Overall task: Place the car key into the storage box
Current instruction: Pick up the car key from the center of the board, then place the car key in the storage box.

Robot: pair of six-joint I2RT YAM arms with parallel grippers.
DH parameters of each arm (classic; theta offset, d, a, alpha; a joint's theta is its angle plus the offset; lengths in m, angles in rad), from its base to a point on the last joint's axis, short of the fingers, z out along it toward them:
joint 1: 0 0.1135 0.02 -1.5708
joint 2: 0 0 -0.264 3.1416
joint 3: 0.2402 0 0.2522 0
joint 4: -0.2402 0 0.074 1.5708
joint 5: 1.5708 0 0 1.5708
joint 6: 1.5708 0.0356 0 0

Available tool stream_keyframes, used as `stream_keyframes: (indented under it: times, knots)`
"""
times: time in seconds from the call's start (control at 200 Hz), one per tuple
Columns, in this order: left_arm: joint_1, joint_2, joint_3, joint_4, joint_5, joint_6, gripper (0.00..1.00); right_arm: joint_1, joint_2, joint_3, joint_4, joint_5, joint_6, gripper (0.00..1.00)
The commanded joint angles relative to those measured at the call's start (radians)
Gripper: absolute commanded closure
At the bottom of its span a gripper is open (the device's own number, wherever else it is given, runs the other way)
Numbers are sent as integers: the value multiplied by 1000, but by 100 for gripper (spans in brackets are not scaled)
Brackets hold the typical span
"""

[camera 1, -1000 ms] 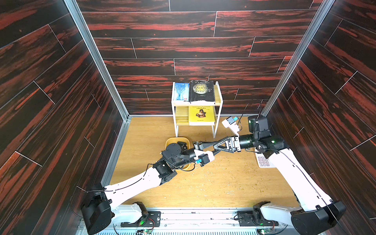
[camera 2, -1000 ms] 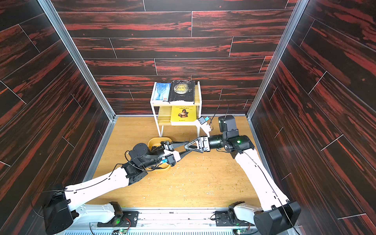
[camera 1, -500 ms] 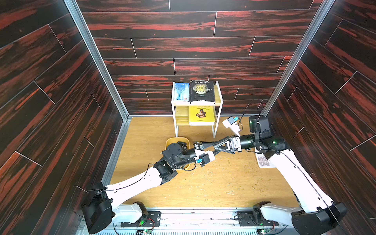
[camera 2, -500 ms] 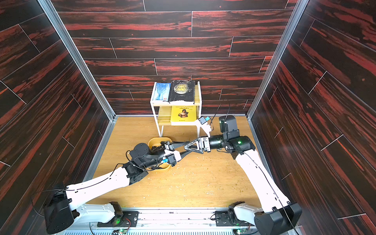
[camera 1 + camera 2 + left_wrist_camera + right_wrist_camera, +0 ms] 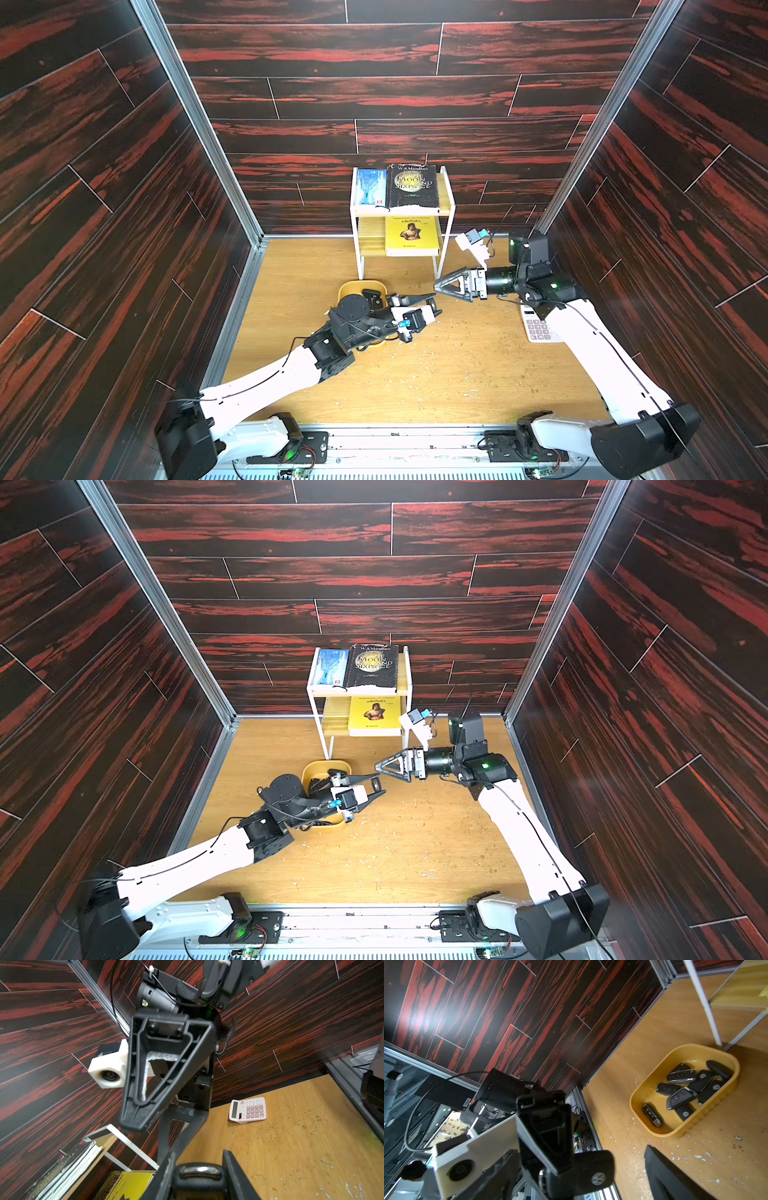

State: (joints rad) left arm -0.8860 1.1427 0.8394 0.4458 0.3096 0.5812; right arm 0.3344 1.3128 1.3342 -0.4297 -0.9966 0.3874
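Note:
Next, I move my right gripper outward while the car key in my left gripper [image 5: 592,1178] is pointing away from the storage box [image 5: 684,1091], before my left gripper swings over the box.
A black car key [image 5: 593,1169] with a round silver badge sits clamped in my left gripper [image 5: 430,304], shut on it and raised above the table just right of the storage box. From the left wrist its chrome-edged end [image 5: 199,1176] shows between the two fingers. The storage box [image 5: 353,286] is a yellow tray below the shelf, its wall [image 5: 643,1088] ringing several black key fobs [image 5: 685,1088]. My right gripper [image 5: 436,286] stands open, facing the left one tip to tip. One finger [image 5: 662,1172] stands clear of the key.
A white two-tier shelf [image 5: 401,216] with books stands at the back, its legs close behind the tray. A pale pink calculator [image 5: 538,330] lies by the right wall under the right arm. Crumbs litter the wooden table. Dark panel walls close in three sides.
The right gripper has opened wide and moved slightly toward the back, off the key. The left gripper stays shut on the key and has barely moved.

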Motion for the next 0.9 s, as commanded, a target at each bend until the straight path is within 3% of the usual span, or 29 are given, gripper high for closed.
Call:
stream_keyframes:
  times: [0.0,0.13,0.301,0.446,0.521,0.631,0.817,0.897]
  knots:
    - [-4,-116,-58,-80,-63,-64,81,-18,64,1,145,67,87,1]
    - [-4,-193,-66,-222,-148,-135,82,-21,122,-16,233,107,154,1]
    - [-3,-242,-3,-482,-359,-296,92,-20,137,-99,334,113,189,1]
    - [-1,-222,85,-657,-621,-464,90,-21,130,-138,340,118,175,1]
    - [9,-169,169,-789,-735,-526,96,-21,120,-145,315,120,152,1]
    - [40,-70,296,-953,-781,-596,100,-21,96,-143,239,142,97,1]
    - [120,133,569,-1270,-695,-742,100,-21,36,-157,112,185,24,1]
    - [143,220,689,-1412,-674,-795,100,-21,18,-145,9,258,-23,1]
